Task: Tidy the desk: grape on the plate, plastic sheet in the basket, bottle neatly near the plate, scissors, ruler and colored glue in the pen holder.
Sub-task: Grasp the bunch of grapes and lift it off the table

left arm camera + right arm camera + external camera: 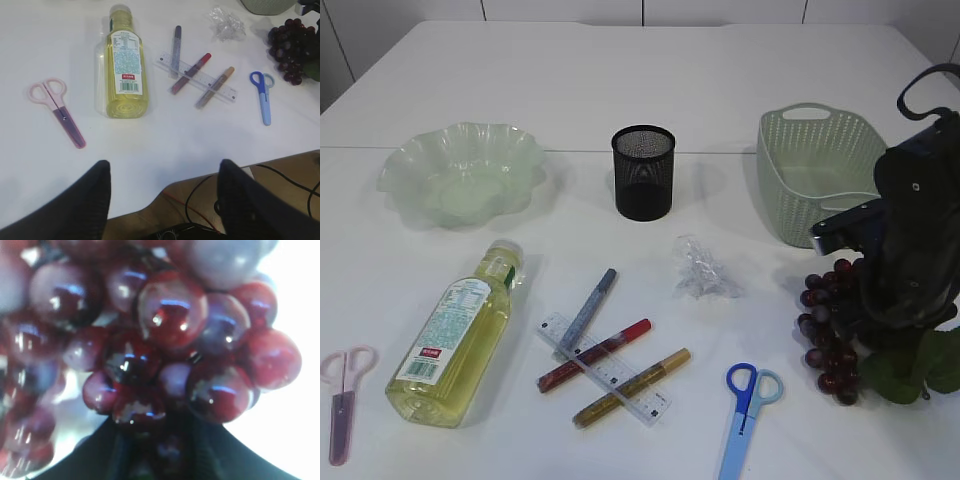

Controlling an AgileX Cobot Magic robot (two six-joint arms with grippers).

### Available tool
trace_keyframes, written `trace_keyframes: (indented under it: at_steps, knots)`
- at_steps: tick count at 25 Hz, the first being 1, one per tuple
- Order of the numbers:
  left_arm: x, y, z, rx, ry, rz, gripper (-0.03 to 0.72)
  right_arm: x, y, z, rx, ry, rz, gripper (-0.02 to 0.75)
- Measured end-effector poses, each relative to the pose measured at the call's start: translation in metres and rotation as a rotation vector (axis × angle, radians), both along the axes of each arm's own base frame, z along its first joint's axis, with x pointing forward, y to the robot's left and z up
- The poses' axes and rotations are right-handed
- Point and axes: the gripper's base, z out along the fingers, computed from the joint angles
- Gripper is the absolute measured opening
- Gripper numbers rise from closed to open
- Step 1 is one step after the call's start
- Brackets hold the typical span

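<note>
I expect the green leaves (894, 374) to come along with the grape when I carry it to the plate, since they tuck in close against the berries (857, 377).
My right gripper (852, 318) is down on the dark red grape bunch (823, 338). In the right wrist view the grape (172, 315) fills the frame, and berries sit pinched between the gripper's (161, 442) black fingers. The left gripper (162, 167) hangs open and empty over the table's near edge. A yellow bottle (455, 335) lies on its side. The clear ruler (647, 402) lies under three colored glue sticks (595, 355). Pink scissors (342, 395) and blue scissors (745, 405) lie near the front. The crumpled plastic sheet (702, 268) is mid-table.
At the back stand the pale green plate (410, 160), the black mesh pen holder (643, 172) and the green basket (790, 190), the last close behind my right arm. Green leaves (920, 370) lie beside the grape.
</note>
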Motion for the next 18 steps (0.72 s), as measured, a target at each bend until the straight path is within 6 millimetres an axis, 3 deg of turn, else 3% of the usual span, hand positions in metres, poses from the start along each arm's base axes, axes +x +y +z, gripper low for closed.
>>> trace_keyframes:
  at_steps: [11,18]
  knots:
    - [0.001,0.0,0.001,-0.006,-0.02,0.006,0.489,-0.012,0.004,0.01,0.052,0.08,-0.098,0.246]
    - [0.002,0.0,0.003,-0.011,-0.036,0.011,0.489,-0.022,0.007,0.041,0.109,0.049,-0.145,0.236]
